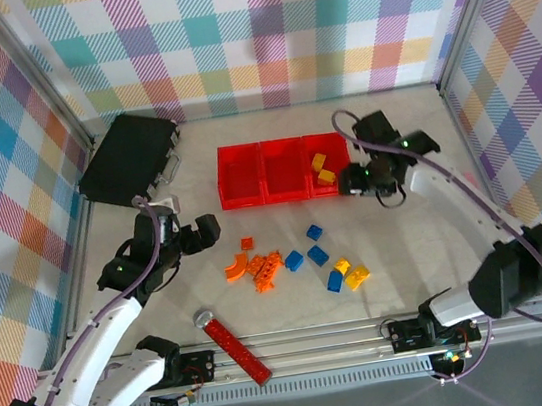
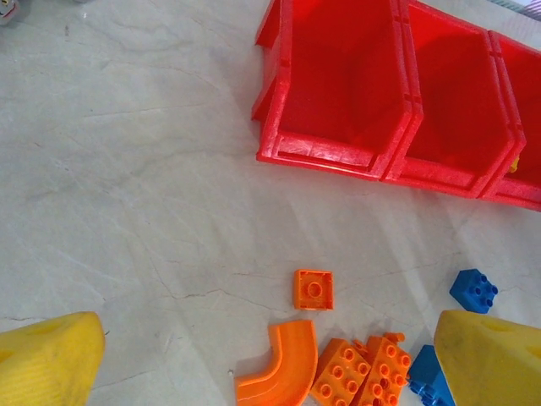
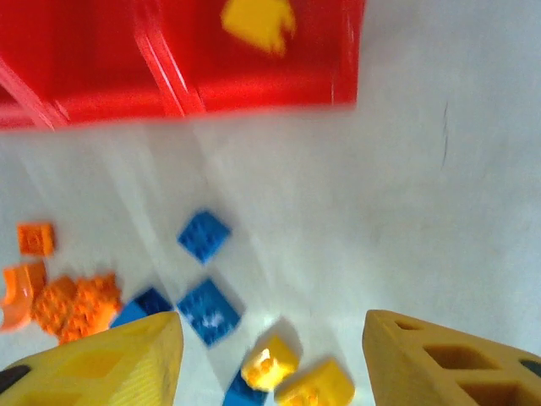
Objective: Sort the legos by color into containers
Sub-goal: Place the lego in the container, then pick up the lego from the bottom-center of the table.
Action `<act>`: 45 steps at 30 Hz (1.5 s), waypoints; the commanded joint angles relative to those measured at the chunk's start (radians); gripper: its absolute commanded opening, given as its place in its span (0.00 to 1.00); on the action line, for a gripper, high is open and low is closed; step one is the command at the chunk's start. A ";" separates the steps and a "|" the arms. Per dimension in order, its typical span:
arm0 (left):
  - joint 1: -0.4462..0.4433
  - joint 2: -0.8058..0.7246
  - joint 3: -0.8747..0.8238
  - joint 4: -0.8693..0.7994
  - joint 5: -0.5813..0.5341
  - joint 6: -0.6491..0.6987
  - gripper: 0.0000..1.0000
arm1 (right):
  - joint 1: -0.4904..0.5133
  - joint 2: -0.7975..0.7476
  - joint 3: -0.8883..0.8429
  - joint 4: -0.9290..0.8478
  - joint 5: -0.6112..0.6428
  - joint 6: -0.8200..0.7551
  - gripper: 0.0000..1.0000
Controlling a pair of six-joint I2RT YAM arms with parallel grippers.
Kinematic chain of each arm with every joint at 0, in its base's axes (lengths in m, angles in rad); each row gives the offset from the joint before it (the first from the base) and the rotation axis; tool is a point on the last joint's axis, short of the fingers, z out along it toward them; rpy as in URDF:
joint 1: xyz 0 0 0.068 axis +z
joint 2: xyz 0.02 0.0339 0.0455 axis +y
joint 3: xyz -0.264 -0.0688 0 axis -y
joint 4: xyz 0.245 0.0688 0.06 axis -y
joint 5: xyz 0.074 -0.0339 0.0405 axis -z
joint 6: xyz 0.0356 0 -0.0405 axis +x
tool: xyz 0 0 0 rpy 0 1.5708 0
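The small yellow brick's end [image 1: 343, 264] reaches out past its neighbours toward the bins, so my open right gripper should keep going down until its fingers are on both sides of that end [image 3: 275, 347].
The containers [image 1: 265, 173] are three joined red bins at the back middle of the table. The right bin holds two yellow legos [image 1: 324, 168], one blurred in the right wrist view [image 3: 258, 21]. Loose legos lie in front: an orange square [image 2: 313, 288], a curved orange piece [image 2: 279, 372], orange bricks [image 1: 265, 267], blue bricks [image 3: 203, 235] and yellow bricks [image 1: 352, 272]. My right gripper [image 1: 361, 180] hovers open beside the right bin with nothing between its fingers [image 3: 110, 359]. My left gripper [image 1: 202, 231] stands open and empty, left of the orange pieces.
A flat black case [image 1: 128, 157] lies at the back left. A long red studded bar [image 1: 236, 347] with a silver end rests near the front rail. Plaid walls and metal posts enclose the table on three sides.
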 commanded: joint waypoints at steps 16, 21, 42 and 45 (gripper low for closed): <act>-0.019 -0.017 -0.049 0.013 0.023 -0.035 1.00 | 0.195 0.002 -0.265 -0.028 -0.118 0.014 0.64; -0.020 -0.014 -0.040 0.002 0.019 -0.034 1.00 | 0.208 0.125 -0.231 -0.027 -0.078 -0.060 0.64; -0.020 -0.007 -0.042 -0.004 0.006 -0.035 1.00 | 0.284 0.293 -0.193 0.013 -0.024 -0.118 0.64; -0.020 -0.008 -0.042 -0.007 0.005 -0.035 1.00 | 0.292 0.310 -0.193 0.021 -0.029 -0.127 0.63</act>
